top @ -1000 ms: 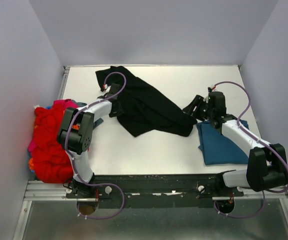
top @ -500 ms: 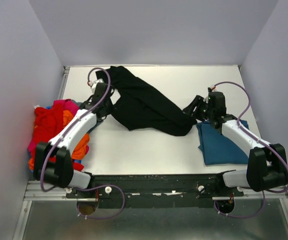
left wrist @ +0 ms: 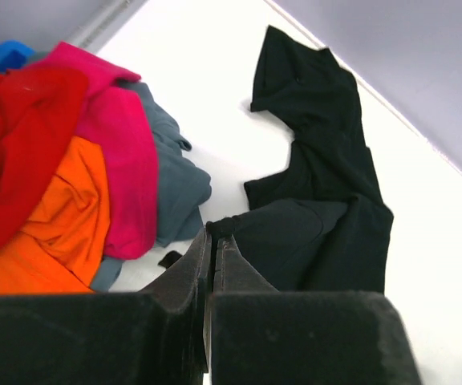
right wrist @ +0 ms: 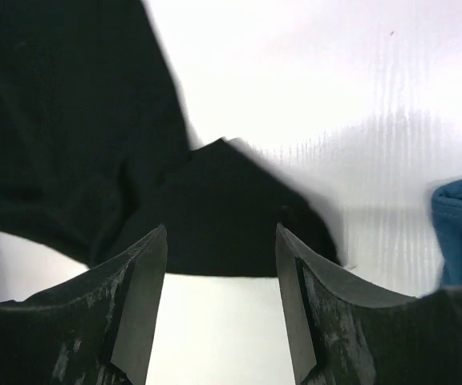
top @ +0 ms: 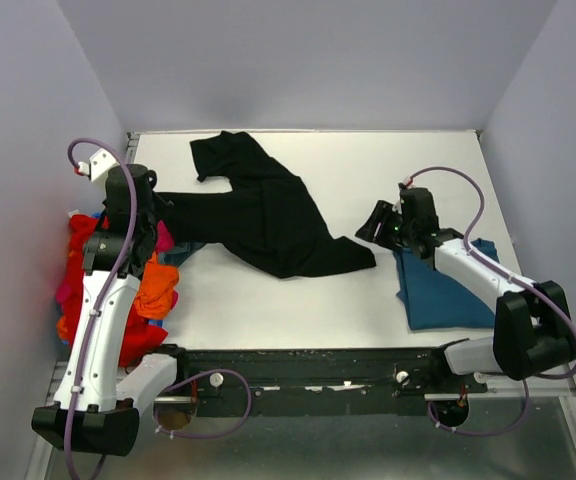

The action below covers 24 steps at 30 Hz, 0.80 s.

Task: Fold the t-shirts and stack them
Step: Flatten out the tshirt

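Observation:
The black t-shirt (top: pixel 276 222) lies in a bunch and thins out to a narrow corner (top: pixel 358 257), so the t-shirt will spread out into a wide panel when I pull on that corner.
The black t-shirt (top: pixel 268 215) lies spread across the middle of the table, with no print showing. My left gripper (top: pixel 154 205) is shut on its left edge, stretching it toward the pile; the left wrist view shows the pinch at my left gripper (left wrist: pixel 213 234) and the shirt (left wrist: pixel 327 200) beyond it. My right gripper (top: pixel 372 226) is open just right of the shirt's right corner. In the right wrist view my right gripper (right wrist: pixel 220 241) is empty, the black corner (right wrist: pixel 231 208) lying past the fingertips. The folded teal-blue t-shirt (top: pixel 446 290) lies at the right, under the right arm.
A loose pile sits at the table's left edge: red (top: pixel 93 290), orange (top: pixel 153 290), pink (left wrist: pixel 123 160) and grey-blue (left wrist: pixel 175 184) shirts. The white table (top: pixel 298 310) ends in a dark rail at the near side. Purple-grey walls stand close on the other three sides.
My left arm rose high and swung left, pulling the black shirt's edge over to the pile and stretching it out. My right gripper shifted slightly left; the shirt's right corner slid left.

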Tool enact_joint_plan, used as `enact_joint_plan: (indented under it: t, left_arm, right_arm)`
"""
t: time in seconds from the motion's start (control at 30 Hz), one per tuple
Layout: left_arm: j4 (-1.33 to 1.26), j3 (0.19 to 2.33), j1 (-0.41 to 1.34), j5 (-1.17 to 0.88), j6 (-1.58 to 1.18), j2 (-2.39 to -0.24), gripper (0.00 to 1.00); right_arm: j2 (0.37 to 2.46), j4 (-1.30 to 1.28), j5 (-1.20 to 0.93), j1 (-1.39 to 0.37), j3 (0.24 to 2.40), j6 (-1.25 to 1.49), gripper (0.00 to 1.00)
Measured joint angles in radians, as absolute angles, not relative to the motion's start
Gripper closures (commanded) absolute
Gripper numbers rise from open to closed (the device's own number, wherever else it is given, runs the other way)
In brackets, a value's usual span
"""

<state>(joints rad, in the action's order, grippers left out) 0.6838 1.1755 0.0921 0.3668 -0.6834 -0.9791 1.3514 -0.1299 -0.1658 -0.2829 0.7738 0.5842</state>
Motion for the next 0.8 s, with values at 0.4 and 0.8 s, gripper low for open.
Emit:
enact_joint_plan:
  t: [0.4,0.8]
  left_arm:
    - [0.724,1.19,0.076,0.412,-0.653,-0.964,1.0]
    - [0.71,1.162,0.074,0.396,-0.625,-0.963,1.0]
  right_arm:
    - [1.432,-0.202,-0.078,-0.345,0.796,0.56,0.43]
    - [1.467,-0.236,-0.104,-0.419,0.724,0.562,0.54]
